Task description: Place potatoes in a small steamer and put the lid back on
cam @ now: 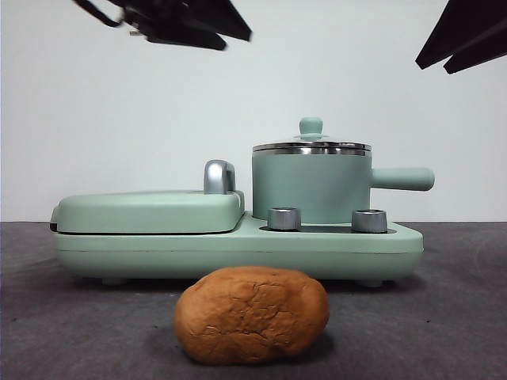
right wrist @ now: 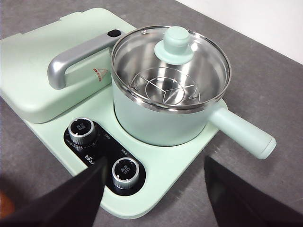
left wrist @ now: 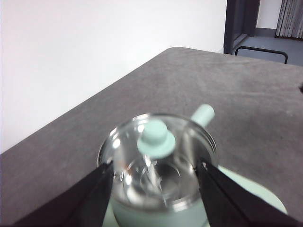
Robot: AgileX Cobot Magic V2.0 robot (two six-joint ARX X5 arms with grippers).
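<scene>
I expect the glass lid [cam: 312, 140] to come off and leave the lower steel piece on the steamer when I lift it, because a seam splits the steamer's steel edge [cam: 312, 149].
The potato [cam: 251, 314], an orange-brown cracked lump, lies on the grey table in front of the appliance; a sliver of it shows at the edge of the right wrist view [right wrist: 4, 203]. The small steamer [cam: 310, 190] stands on the appliance's right side, its handle pointing right. The glass lid [cam: 311, 146] sits on it, and a steel rack shows through the glass [right wrist: 165, 90]. My left gripper [left wrist: 154, 165] hangs open above the lid [left wrist: 156, 142], high at the top left of the front view [cam: 198, 32]. My right gripper [right wrist: 155, 166] is open and empty, high at the right [cam: 459, 43].
The mint-green appliance base [cam: 238, 249] carries a shut flat griddle cover [cam: 150, 210] with a grey handle [cam: 219, 176] on its left half. Two steel knobs [cam: 283, 218] [cam: 369, 220] sit in front of the pot. The far table edge [left wrist: 71, 118] meets a white wall.
</scene>
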